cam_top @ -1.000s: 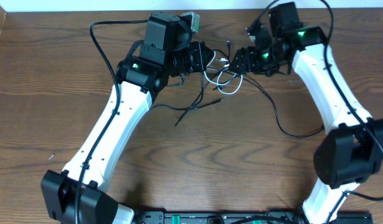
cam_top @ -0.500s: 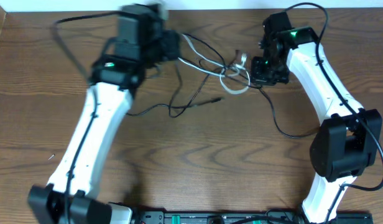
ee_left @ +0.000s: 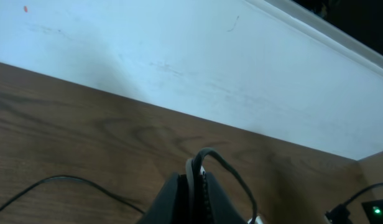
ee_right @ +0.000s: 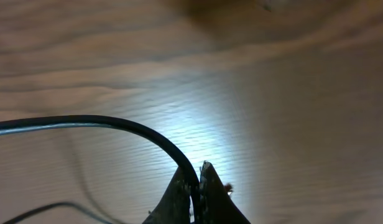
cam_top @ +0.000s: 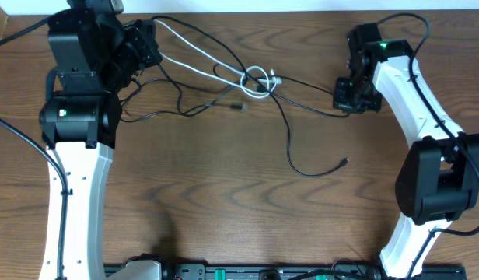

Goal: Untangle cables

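I should give slack with my left gripper while my right gripper lets go of the black cable and reaches for the knot [cam_top: 264,79], because both tight cables are pulling on the small knot [cam_top: 258,82].
The cables lie strung across the far half of the wooden table. A white cable [cam_top: 201,50] runs from my left gripper [cam_top: 150,48] to a small knot [cam_top: 256,80] at the middle. In the left wrist view the left gripper [ee_left: 194,179] is shut on the white cable [ee_left: 190,169] and a black one [ee_left: 226,169]. A taut black cable [cam_top: 305,84] leads from the knot to my right gripper [cam_top: 339,92]. That gripper [ee_right: 196,175] is shut on this black cable [ee_right: 117,123]. Another black cable drops to a loose plug end [cam_top: 344,162].
A white wall [ee_left: 179,56] rises just behind the table's far edge, close to the left gripper. A short black plug [cam_top: 238,105] lies below the knot. The left arm's own thick wire [cam_top: 22,148] hangs at the left. A black bar [cam_top: 263,272] lines the front edge.
The left arm swung far left, dragging the white and black cables with it. The right gripper shut on a black cable and pulled right, so the clump stretched out into long strands.
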You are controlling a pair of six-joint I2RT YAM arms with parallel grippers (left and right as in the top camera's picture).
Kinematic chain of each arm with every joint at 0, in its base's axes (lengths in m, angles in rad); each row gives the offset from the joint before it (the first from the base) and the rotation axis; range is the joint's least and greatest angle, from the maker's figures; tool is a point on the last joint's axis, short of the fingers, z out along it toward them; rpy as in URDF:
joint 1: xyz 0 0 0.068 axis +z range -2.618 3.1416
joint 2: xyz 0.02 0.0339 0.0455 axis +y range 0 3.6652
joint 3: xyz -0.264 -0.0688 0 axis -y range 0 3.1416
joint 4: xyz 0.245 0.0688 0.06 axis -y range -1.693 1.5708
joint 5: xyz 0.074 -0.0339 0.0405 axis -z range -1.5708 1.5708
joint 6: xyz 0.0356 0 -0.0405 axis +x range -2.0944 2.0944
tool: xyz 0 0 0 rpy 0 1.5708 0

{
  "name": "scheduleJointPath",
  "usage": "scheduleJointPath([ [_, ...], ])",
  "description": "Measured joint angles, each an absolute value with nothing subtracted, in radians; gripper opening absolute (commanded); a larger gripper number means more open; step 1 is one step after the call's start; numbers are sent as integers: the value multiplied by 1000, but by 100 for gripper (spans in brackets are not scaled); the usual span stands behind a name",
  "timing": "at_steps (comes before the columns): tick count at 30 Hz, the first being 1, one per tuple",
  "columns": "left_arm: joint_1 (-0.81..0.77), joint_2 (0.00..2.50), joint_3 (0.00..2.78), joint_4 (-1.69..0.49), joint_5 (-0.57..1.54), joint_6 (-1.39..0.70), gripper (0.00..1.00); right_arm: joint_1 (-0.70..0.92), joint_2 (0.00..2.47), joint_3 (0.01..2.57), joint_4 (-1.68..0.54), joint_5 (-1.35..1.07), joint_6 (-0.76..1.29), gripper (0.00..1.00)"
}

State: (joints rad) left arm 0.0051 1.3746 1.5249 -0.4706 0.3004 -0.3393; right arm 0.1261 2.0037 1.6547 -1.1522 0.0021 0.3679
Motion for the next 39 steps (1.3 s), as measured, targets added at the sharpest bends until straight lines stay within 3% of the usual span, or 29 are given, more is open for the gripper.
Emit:
scheduleJointPath([
  [16, 148, 1375, 1525, -442, 263, -340, 8, -115, 2004, 1551, -1189, 78, 368, 1],
  [22, 152, 1375, 1525, -446, 303, -340, 8, -128, 2004, 1549, -1154, -62, 232, 2],
  [31, 59, 1377, 1525, -459, 422, -340, 8, -2, 2004, 1610, -1171, -237, 19, 75],
  [34, 7, 1377, 1525, -460, 442, -340, 8, 32, 2003, 1708, -1184, -262, -17, 84],
  [39, -52, 1379, 1525, -437, 459, -380, 8, 92, 1993, 1849, -1160, -381, -84, 86],
])
